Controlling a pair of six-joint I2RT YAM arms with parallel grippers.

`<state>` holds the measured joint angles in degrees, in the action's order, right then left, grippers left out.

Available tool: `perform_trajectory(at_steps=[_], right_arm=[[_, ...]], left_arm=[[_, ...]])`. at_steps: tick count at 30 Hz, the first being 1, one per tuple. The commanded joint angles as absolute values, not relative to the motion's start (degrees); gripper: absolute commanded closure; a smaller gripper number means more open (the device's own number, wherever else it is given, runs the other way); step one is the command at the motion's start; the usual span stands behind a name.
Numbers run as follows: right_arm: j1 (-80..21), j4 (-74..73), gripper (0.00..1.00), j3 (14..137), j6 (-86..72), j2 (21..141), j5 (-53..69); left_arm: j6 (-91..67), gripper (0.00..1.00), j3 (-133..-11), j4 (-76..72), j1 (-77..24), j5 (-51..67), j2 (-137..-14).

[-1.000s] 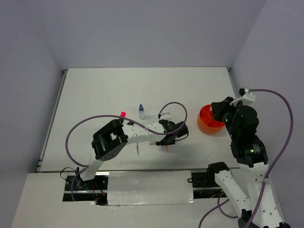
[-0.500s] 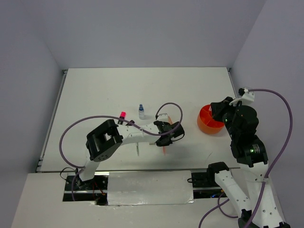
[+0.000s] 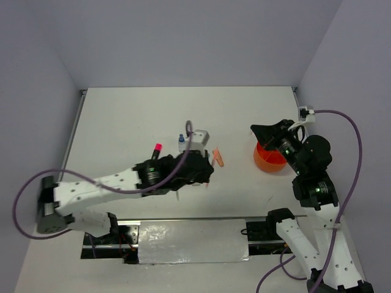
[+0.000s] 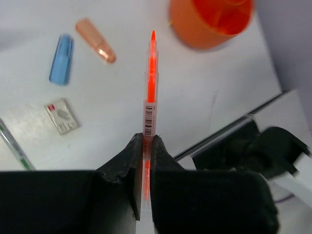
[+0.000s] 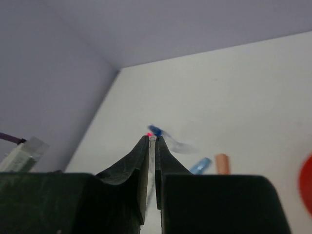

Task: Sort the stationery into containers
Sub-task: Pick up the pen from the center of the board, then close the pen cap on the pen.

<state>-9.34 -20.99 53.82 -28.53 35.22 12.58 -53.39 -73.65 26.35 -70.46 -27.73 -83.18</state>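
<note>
The orange pen's tip (image 4: pixel 153 39) is uncovered and my right gripper has its clear cap (image 5: pixel 152 146) near the bowl, so my right gripper should bring the cap onto the pen's tip.
My left gripper (image 4: pixel 146 139) is shut on a thin orange pen (image 4: pixel 150 92) and holds it above the table, its tip pointing towards the orange bowl (image 4: pixel 209 22). Below it lie a short blue item (image 4: pixel 62 58), a short peach item (image 4: pixel 96 40) and a white eraser-like block (image 4: pixel 62 116). From above, the left gripper (image 3: pixel 204 173) is left of the bowl (image 3: pixel 269 160). My right gripper (image 3: pixel 259 130) hangs over the bowl's far rim, jaws (image 5: pixel 152 140) shut on a small clear piece.
A pink-capped black highlighter (image 3: pixel 156 150) and a blue-capped clear bottle (image 3: pixel 181 142) stand behind the left arm. Another thin pen with green print (image 4: pixel 12 144) lies on the table near the left gripper. The table's metal front edge (image 4: pixel 229 131) runs close below the held pen.
The left gripper closed on the orange pen and lifted it off the table while the left arm swung out to the left. The right gripper shifted slightly up and left over the bowl.
</note>
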Motion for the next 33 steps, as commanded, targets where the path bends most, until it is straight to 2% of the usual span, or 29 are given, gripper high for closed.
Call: perform_trajectory(at_steps=[1,5,9,14,19,25,33], right_arm=[[-10.6,-1.0,1.00,50.2,-39.4,37.6,27.3],[-16.2,16.1,1.00,48.5,-44.4,40.9,27.9],[-29.0,22.0,1.00,50.5,-43.1,45.9,24.0],[-39.2,32.3,1.00,47.6,-43.6,48.2,14.6],[-46.9,32.9,1.00,46.6,-39.4,48.2,5.5],[-47.5,32.3,1.00,44.0,-36.9,47.5,2.7],[-47.5,35.3,1.00,41.7,-39.8,47.8,6.5]], left_arm=[[-37.0,1.00,-63.7,14.1,-69.9,-23.8,-68.7],[-32.9,1.00,-49.8,0.0,-69.6,-16.6,-53.9],[-31.6,1.00,-43.0,-6.9,-69.4,-12.4,-43.6],[-31.9,1.00,-39.0,-11.3,-69.3,-12.3,-39.6],[-31.6,1.00,-37.7,-14.0,-69.0,-12.5,-38.1],[-31.6,1.00,-36.3,-15.8,-68.3,-12.6,-36.1],[-31.1,1.00,-35.6,-17.1,-68.0,-12.6,-36.7]])
